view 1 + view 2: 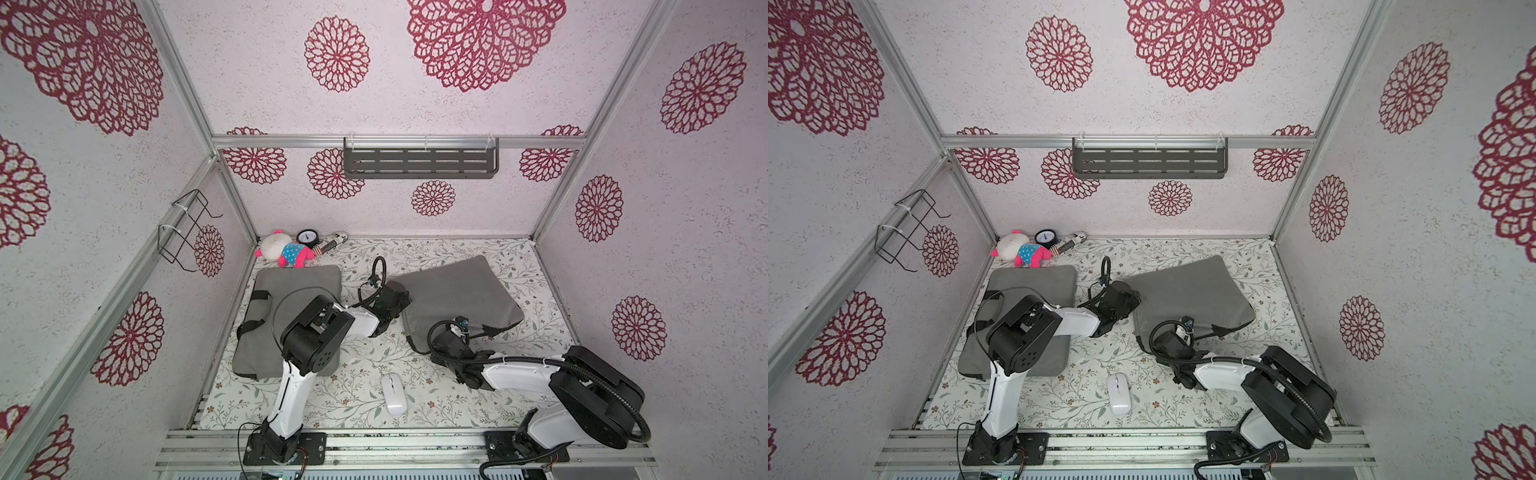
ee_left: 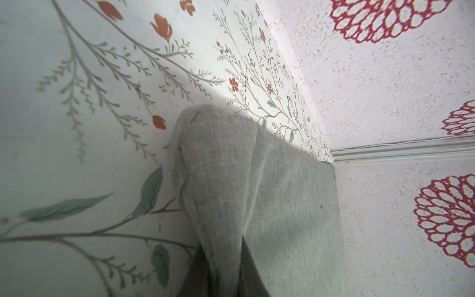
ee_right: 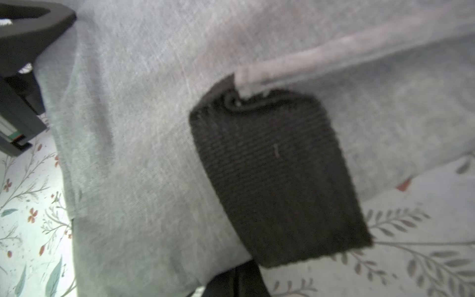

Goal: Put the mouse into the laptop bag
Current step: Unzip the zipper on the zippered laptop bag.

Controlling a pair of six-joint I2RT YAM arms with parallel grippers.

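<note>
I should take hold of the pinched corner (image 1: 403,280) again with my left gripper and pull it back toward my base to turn the laptop bag, because it lies crooked with its black strap (image 1: 499,329) toward the front.
The white mouse (image 1: 394,394) (image 1: 1119,394) lies on the floral table near the front, between the two arms, and nothing touches it. The grey laptop bag (image 1: 457,291) (image 1: 1187,291) lies at centre right. My left gripper (image 1: 401,307) (image 2: 223,277) is shut on a pinched fold at the bag's left corner, and grey fabric (image 2: 282,205) takes up part of the left wrist view. My right gripper (image 1: 467,330) (image 3: 236,282) is shut at the bag's front edge, beside its black strap (image 3: 277,180). Its jaws are mostly hidden under the fabric (image 3: 128,128).
A second grey bag (image 1: 291,282) with black handles lies at the left, partly under my left arm. A plush toy (image 1: 286,251), a round dial (image 1: 307,237) and a small striped object (image 1: 332,243) sit in the back left corner. A slotted shelf (image 1: 419,162) hangs on the back wall.
</note>
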